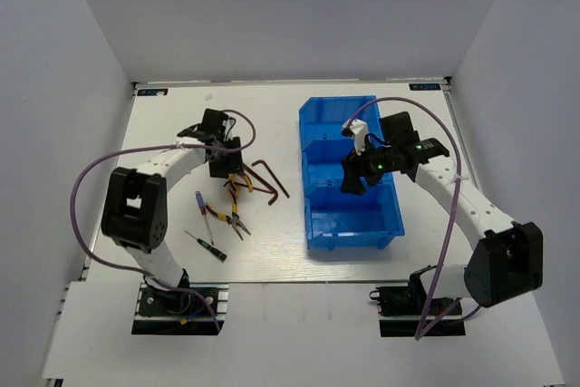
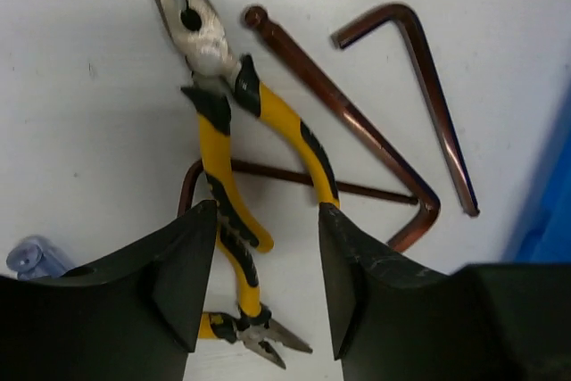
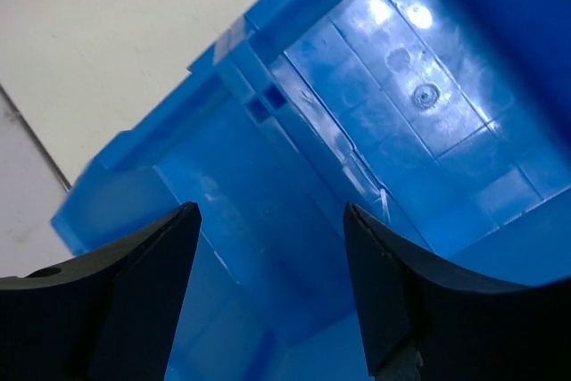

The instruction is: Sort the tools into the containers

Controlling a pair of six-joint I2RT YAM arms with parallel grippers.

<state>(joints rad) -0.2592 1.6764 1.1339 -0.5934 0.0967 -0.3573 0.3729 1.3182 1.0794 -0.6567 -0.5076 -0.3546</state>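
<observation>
The larger pliers rest across a hex key and the smaller pliers' handle, so the robot's left gripper should first lift the larger pliers into the middle container (image 1: 327, 164).
My left gripper (image 1: 224, 168) is open and empty just above the larger yellow-and-black pliers (image 1: 238, 184). In the left wrist view, these pliers (image 2: 221, 118) point away and their handles run between my fingers (image 2: 183, 274). The smaller pliers (image 2: 254, 332) lie below them. Three dark hex keys (image 2: 428, 86) lie to the right, one under the handles. The blue-handled screwdriver (image 1: 200, 201) and black-handled screwdriver (image 1: 207, 246) lie on the table nearer the arm bases. My right gripper (image 1: 353, 180) is open and empty over the blue containers (image 1: 317, 124). No tool shows inside them (image 3: 401, 95).
The white table (image 1: 181, 124) ends in grey walls at left, right and back. The bin's left wall (image 2: 549, 194) stands just right of the hex keys. The purple cables (image 1: 86, 188) loop beside both arms.
</observation>
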